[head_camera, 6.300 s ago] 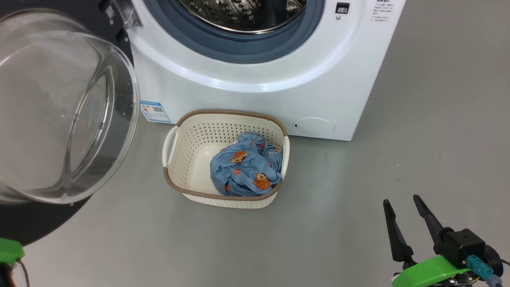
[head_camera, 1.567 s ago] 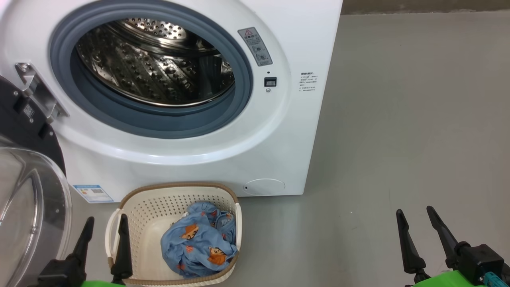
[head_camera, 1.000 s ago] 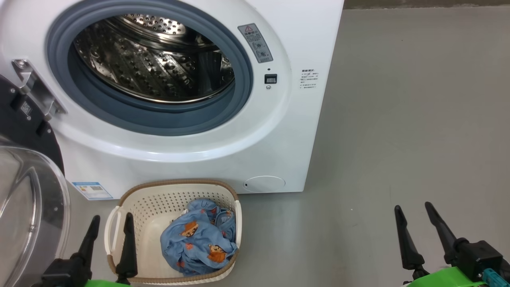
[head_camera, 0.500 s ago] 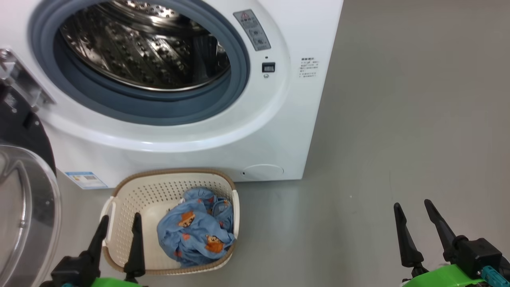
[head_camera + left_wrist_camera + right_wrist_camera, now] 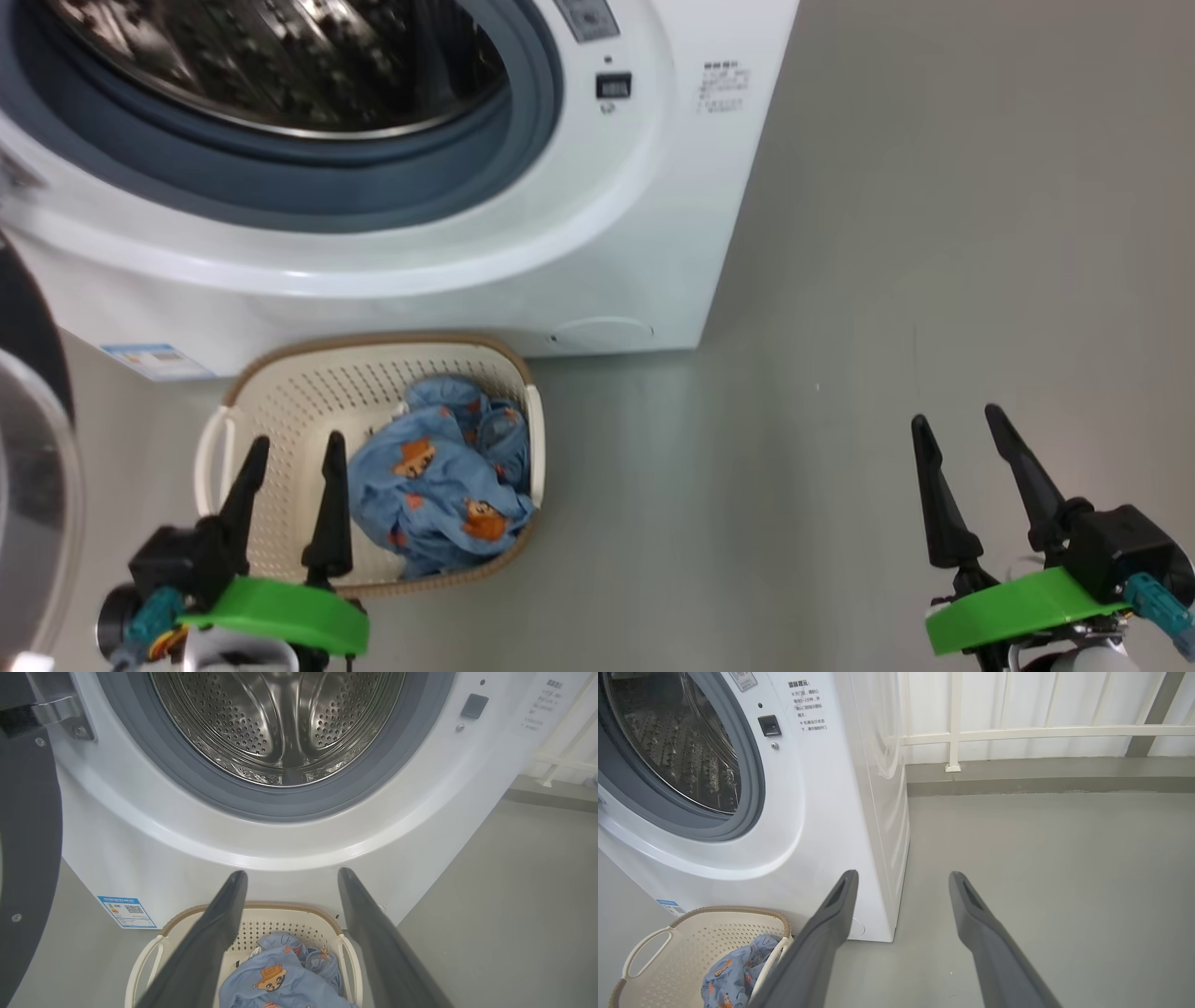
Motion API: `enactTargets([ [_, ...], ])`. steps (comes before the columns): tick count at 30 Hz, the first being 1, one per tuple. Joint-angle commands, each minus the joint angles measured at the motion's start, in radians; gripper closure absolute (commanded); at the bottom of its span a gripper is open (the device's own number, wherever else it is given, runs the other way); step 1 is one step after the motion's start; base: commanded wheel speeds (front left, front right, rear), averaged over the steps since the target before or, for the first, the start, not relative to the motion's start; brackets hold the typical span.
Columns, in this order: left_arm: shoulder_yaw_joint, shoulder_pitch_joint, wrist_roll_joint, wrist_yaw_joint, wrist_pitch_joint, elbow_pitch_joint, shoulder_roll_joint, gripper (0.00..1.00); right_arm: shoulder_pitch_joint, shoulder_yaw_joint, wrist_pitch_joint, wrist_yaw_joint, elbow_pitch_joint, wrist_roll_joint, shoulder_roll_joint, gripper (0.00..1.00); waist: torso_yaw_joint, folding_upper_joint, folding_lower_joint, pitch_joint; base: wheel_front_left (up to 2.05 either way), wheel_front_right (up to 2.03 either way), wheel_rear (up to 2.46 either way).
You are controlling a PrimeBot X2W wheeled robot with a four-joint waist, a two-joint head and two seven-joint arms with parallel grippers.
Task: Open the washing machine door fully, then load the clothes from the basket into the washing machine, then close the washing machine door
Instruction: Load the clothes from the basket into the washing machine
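Note:
A pale edge (image 5: 400, 411) is peeking out from behind the light blue bundle (image 5: 434, 483). I should expect more clothes hidden underneath when I lift the top blue piece.
The washing machine (image 5: 597, 243) stands open, showing its steel drum (image 5: 280, 718) and grey-blue gasket. At the far left the washing machine door (image 5: 33, 504) is swung out, and its black inner face (image 5: 28, 826) is seen again in the left wrist view. On the floor before the machine sits the basket (image 5: 373, 342) with the clothes (image 5: 434, 485), a light blue bundle, in its right half. My left gripper (image 5: 295, 441) is open, its tips over the basket's near left part, left of the clothes. My right gripper (image 5: 957, 417) is open over bare floor, far right of the basket.
A blue label sticker (image 5: 127, 911) and a round flap (image 5: 602, 331) sit low on the machine's front. Grey floor (image 5: 887, 280) stretches to the right of the machine. A white railing (image 5: 1017, 732) runs along the wall behind it.
The head camera has tilted down, so the whole picture has shifted up. My left gripper has moved right, from beside the basket's left handle to over its near left part.

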Motion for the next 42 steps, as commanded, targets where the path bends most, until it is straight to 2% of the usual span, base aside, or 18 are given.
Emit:
enactTargets([
  [1, 0.03, -0.034, -0.001, -0.005, -0.006, -0.008, 0.013, 0.0, -0.023, 0.029, -0.012, 0.003, -0.027, 0.003, -0.008, 0.0, -0.023, 0.0, 0.0, 0.055, 0.0, 0.0, 0.0],
  [8, 0.026, -0.123, -0.015, -0.009, -0.006, 0.052, 0.017, 0.0, -0.054, 0.037, -0.012, 0.003, -0.044, 0.01, -0.008, 0.0, -0.052, 0.0, 0.0, 0.154, 0.0, 0.0, 0.0],
  [13, 0.008, -0.186, -0.04, -0.01, -0.006, 0.111, 0.045, 0.0, -0.085, 0.054, -0.012, 0.003, -0.05, 0.022, -0.008, 0.0, -0.085, 0.0, 0.0, 0.228, 0.0, 0.0, 0.0],
  [22, -0.054, -0.304, -0.129, -0.01, -0.006, 0.284, 0.125, 0.0, -0.128, 0.08, -0.012, 0.003, -0.061, 0.05, -0.008, 0.0, -0.148, 0.0, 0.0, 0.353, 0.0, 0.0, 0.0],
  [29, -0.134, -0.396, -0.268, -0.01, -0.005, 0.443, 0.193, 0.0, -0.16, 0.099, -0.012, 0.003, -0.06, 0.079, -0.008, 0.0, -0.195, 0.0, 0.0, 0.423, 0.0, 0.0, 0.0],
  [34, -0.184, -0.452, -0.336, -0.01, 0.027, 0.545, 0.246, 0.0, -0.165, 0.108, -0.012, 0.003, -0.058, 0.095, -0.008, 0.0, -0.216, 0.0, 0.0, 0.459, 0.0, 0.0, 0.0],
  [42, -0.235, -0.533, -0.407, -0.01, 0.085, 0.649, 0.297, 0.0, -0.175, 0.119, -0.012, 0.003, -0.061, 0.11, -0.008, 0.0, -0.232, 0.0, 0.0, 0.52, 0.0, 0.0, 0.0],
])
